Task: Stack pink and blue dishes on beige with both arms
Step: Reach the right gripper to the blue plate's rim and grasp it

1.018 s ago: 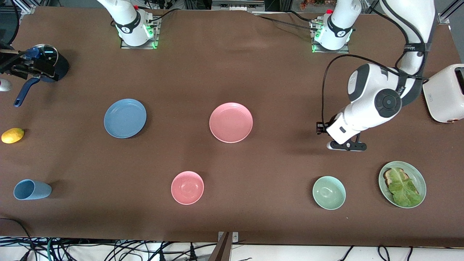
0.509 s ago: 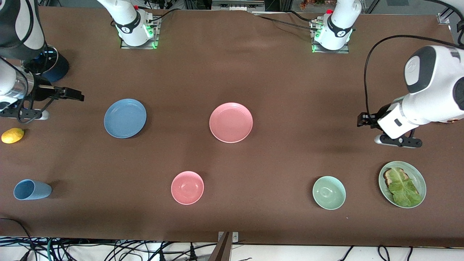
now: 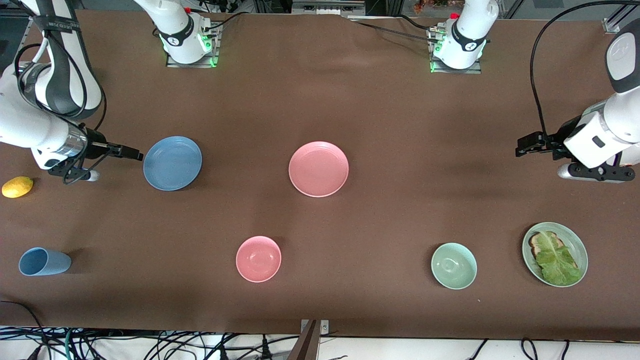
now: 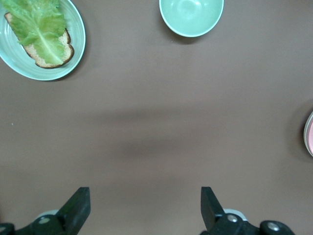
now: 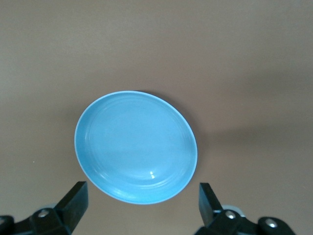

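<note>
I expect the blue plate [image 3: 172, 163] to nest over the pink plate [image 3: 318, 169] and leave a thin pink rim when I stack them, because the two plates are the same width.
The blue plate [image 3: 172, 163] lies flat toward the right arm's end of the table. The pink plate [image 3: 318, 168] lies flat at mid-table. No beige plate shows in any view. My right gripper [image 3: 132, 151] is open just beside the blue plate's rim, on the side toward the right arm's end of the table. In the right wrist view the blue plate [image 5: 136, 146] lies just ahead of the open right gripper [image 5: 142, 200], with nothing between the fingers. My left gripper [image 3: 529, 144] is open over bare table at the left arm's end. The left wrist view shows the left gripper [image 4: 144, 200] empty and a sliver of the pink plate [image 4: 309, 133].
Along the front edge sit a blue cup [image 3: 44, 261], a small pink bowl [image 3: 258, 259], a pale green bowl [image 3: 453, 266] and a green plate [image 3: 580, 245] holding toast and lettuce. A lemon [image 3: 17, 186] lies near the right arm.
The right arm swung in from the table's end until its gripper reached the blue plate's rim. The left arm drew back from mid-table toward its own end. No dish moved.
</note>
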### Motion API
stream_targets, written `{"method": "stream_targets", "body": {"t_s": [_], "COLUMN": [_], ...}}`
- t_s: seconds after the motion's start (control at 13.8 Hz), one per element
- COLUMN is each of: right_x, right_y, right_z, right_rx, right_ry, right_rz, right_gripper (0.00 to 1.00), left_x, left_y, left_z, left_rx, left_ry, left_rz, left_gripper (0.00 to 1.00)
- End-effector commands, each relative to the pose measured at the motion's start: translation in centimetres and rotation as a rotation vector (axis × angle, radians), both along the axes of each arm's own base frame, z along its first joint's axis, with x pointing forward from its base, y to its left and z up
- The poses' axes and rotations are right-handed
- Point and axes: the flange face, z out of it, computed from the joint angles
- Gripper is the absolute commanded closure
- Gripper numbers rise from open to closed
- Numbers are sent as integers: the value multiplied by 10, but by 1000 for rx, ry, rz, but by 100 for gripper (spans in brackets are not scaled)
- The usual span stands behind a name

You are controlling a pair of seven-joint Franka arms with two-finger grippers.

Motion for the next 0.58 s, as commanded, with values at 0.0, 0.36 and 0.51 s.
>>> {"method": "stream_targets", "body": {"t_s": [0.0, 0.36, 0.51], "right_x": [-3, -13, -17], "right_y": [-39, -67, -67], "right_z": [-37, -112, -141], "right_rx": [94, 219, 276], "right_ry": [-31, -60, -87], "right_rz": [7, -5, -5], "right_gripper": [0, 1, 6], "left_x": [-15, -11, -16], "left_y": [-2, -4, -1], "left_z": [26, 56, 55], "left_rx": [28, 103, 104], "left_ry": [-9, -67, -28], "left_rz": [-15, -54, -43], "left_gripper": [0, 0, 0]}}
